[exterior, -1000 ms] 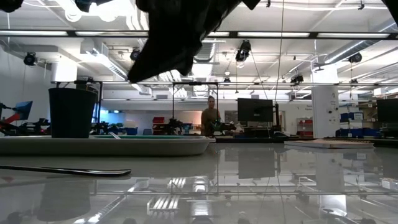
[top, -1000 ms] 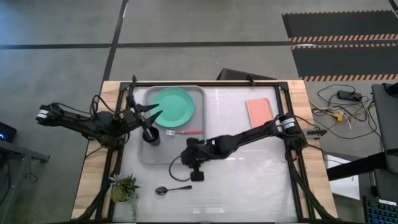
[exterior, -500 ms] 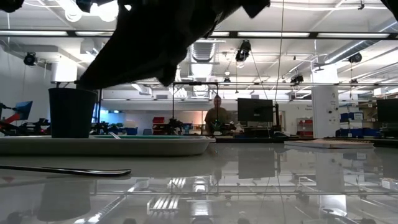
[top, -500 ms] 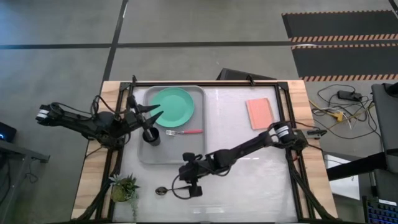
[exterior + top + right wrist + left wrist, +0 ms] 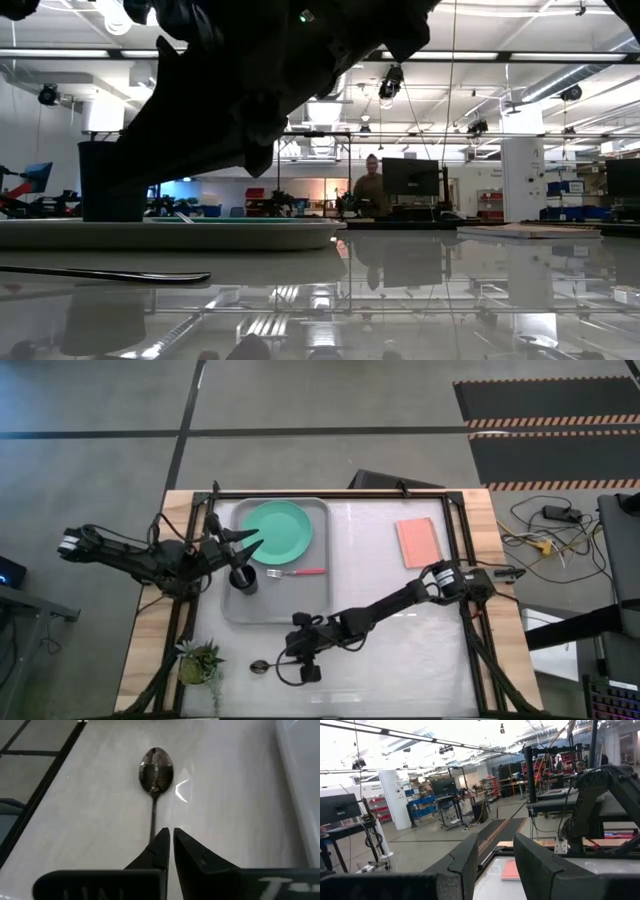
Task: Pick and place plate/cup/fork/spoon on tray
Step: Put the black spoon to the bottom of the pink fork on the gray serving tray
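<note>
My right gripper's fingers are closed and empty above the flat spoon [image 5: 155, 785], so I will open them and lower them around the spoon's handle [image 5: 153, 825] before raising the spoon.
The dark metal spoon [image 5: 262, 666] lies flat on the table near its near left corner, and its bowl [image 5: 156, 770] points away from my right gripper. My right gripper [image 5: 171, 837] is shut and empty. It hovers over the free end of the spoon's handle [image 5: 153, 815], and the low view shows it well above the spoon [image 5: 100, 273]. The mint-green plate [image 5: 277, 530], the black cup [image 5: 243, 577] and the pink-handled fork [image 5: 297, 572] rest on the grey tray [image 5: 290, 608]. My left gripper [image 5: 247, 540] is open above the tray's left part, just beyond the cup.
A pink pad [image 5: 418, 542] lies at the far right of the table. A small potted plant [image 5: 199, 660] stands at the near left corner, close to the spoon. A person [image 5: 372, 190] stands in the room beyond the table.
My right gripper has moved toward the table's near left corner and come down over the spoon's handle. The spoon has not moved.
</note>
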You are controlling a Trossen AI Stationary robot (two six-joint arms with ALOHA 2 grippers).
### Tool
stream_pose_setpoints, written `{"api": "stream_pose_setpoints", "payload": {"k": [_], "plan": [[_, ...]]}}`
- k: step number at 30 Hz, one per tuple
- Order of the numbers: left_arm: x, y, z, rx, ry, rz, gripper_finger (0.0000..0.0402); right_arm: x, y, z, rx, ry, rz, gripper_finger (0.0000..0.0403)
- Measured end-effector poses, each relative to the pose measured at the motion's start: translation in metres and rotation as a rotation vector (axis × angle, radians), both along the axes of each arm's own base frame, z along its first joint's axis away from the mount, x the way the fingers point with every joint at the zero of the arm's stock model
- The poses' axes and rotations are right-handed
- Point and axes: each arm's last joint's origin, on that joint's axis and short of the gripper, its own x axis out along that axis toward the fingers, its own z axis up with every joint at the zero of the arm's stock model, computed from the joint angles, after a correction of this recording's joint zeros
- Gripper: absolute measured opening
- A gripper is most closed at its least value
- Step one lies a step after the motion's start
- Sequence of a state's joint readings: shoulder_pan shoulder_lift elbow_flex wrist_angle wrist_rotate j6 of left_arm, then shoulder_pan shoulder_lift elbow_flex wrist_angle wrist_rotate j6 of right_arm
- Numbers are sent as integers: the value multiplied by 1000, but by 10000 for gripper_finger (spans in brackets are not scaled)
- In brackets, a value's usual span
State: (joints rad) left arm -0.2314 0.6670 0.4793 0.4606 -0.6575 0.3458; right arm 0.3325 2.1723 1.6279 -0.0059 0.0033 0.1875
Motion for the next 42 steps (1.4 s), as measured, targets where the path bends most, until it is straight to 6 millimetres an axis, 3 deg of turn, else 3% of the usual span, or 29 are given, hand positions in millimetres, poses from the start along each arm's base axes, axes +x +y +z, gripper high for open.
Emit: {"api": "stream_pose_setpoints", "payload": {"k": [6, 13, 19, 32, 42], "plan": [[0, 0, 0, -1, -3, 0, 108, -2, 11, -1, -18, -23, 1, 64], [0, 0, 0, 0, 0, 0, 108, -2, 23, -24, -95, -45, -45, 147], [1, 0, -1, 0, 4, 0, 108, 4, 25, -32, -83, -83, -52, 178], [2, -1, -2, 2, 12, 0, 108, 14, 19, -52, -6, -134, 2, 159], [2, -1, -1, 1, 10, 0, 108, 16, 15, -55, -18, -137, 4, 82]]}}
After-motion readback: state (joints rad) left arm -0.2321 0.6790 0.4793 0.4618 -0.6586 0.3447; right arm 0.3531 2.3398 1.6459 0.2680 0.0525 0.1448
